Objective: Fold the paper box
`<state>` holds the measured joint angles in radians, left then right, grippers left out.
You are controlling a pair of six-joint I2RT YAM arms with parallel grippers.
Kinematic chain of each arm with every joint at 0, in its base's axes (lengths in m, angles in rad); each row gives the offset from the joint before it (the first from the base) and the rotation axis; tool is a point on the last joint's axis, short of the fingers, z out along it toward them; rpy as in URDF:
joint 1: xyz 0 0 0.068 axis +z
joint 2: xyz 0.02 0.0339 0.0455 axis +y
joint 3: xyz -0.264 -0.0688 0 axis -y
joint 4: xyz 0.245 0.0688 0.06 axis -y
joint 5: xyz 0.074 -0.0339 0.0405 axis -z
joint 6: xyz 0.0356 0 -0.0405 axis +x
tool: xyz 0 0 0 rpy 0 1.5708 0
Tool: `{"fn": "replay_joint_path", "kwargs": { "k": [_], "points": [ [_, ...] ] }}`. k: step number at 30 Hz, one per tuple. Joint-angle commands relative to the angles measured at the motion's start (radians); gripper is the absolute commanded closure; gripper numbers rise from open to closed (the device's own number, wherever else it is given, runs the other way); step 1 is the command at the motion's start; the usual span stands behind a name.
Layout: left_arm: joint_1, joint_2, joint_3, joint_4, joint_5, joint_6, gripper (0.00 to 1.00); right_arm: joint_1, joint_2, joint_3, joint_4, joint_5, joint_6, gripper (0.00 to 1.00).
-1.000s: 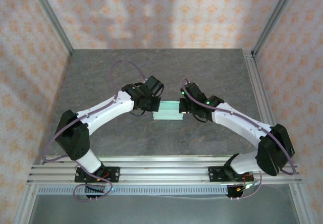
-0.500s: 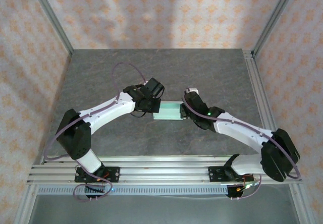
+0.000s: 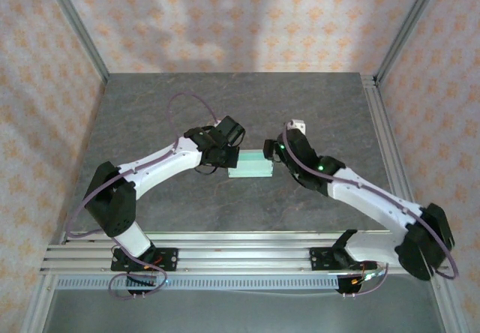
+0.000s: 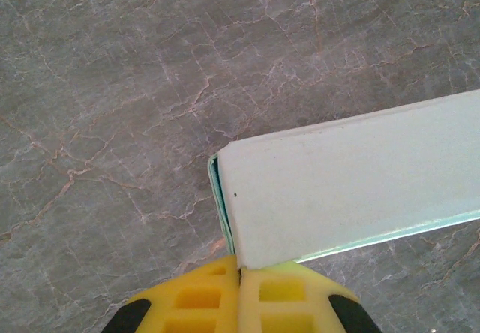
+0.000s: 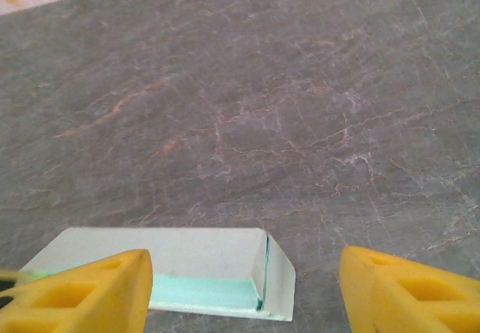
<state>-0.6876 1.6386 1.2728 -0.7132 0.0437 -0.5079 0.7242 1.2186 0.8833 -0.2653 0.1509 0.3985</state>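
Observation:
The end flap of the paper box (image 4: pixel 217 187) is folded up beside my closed left gripper but its seam still gapes a little, so next the gripper opens, backs away and closes over the end flap's seam (image 4: pixel 226 224).
The paper box (image 3: pixel 251 165) lies mid-table as a small, pale mint-blue rectangular box. My left gripper (image 3: pixel 229 154) is at its left end. In the left wrist view the yellow fingers (image 4: pixel 202 299) press together at the gripper's tip (image 4: pixel 240 273), pinching the near corner of the paper box (image 4: pixel 352 175). My right gripper (image 3: pixel 271 151) hovers at the box's right end, open. In the right wrist view the right gripper (image 5: pixel 244 295) has its fingers spread wide. The paper box (image 5: pixel 187 265) sits between them, nearer the left finger, showing a mint inner face and a folded end flap, with only the left gripper gripping it.
The grey stone-patterned table (image 3: pixel 225 100) stretches away behind the box. Aluminium rails run along the right side (image 3: pixel 382 130) and the near edge (image 3: pixel 240 254). Patterned walls close in the left, back and right.
My right gripper has gone from shut to open and let go of the box's right end, with its wrist swinging back. The left gripper has stayed shut on the left end.

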Motion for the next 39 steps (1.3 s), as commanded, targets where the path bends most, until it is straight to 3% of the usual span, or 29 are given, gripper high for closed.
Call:
{"fn": "replay_joint_path", "kwargs": {
  "k": [1,6,8,15,16,20,26,31,39],
  "points": [
    [-0.009,0.032,-0.019,-0.032,-0.002,-0.008,1.0,-0.011,0.067,0.033,-0.074,0.02,0.076,0.34],
    [-0.008,0.011,-0.035,-0.014,0.017,-0.015,0.99,-0.053,0.106,-0.008,-0.015,-0.059,0.117,0.36],
    [-0.009,0.006,-0.045,-0.004,0.035,-0.013,0.94,-0.065,0.122,-0.019,-0.007,-0.095,0.117,0.37],
    [-0.007,-0.024,-0.059,0.019,0.078,-0.006,0.58,-0.074,0.145,-0.056,0.009,-0.123,0.135,0.38],
    [-0.006,-0.03,-0.058,0.016,0.08,0.0,0.57,-0.074,0.148,-0.06,0.014,-0.124,0.135,0.38],
    [0.003,-0.071,-0.069,0.01,0.114,0.021,0.29,-0.077,0.154,-0.078,0.04,-0.127,0.136,0.38],
    [0.026,-0.179,-0.11,0.074,0.198,0.051,0.0,-0.081,0.166,-0.078,0.049,-0.141,0.13,0.39],
    [0.082,-0.238,-0.183,0.207,0.261,-0.059,0.0,-0.085,0.162,-0.095,0.066,-0.154,0.13,0.4],
    [0.127,-0.147,-0.136,0.198,0.251,-0.169,0.28,-0.086,0.137,-0.125,0.096,-0.189,0.126,0.39]
  ]
}}
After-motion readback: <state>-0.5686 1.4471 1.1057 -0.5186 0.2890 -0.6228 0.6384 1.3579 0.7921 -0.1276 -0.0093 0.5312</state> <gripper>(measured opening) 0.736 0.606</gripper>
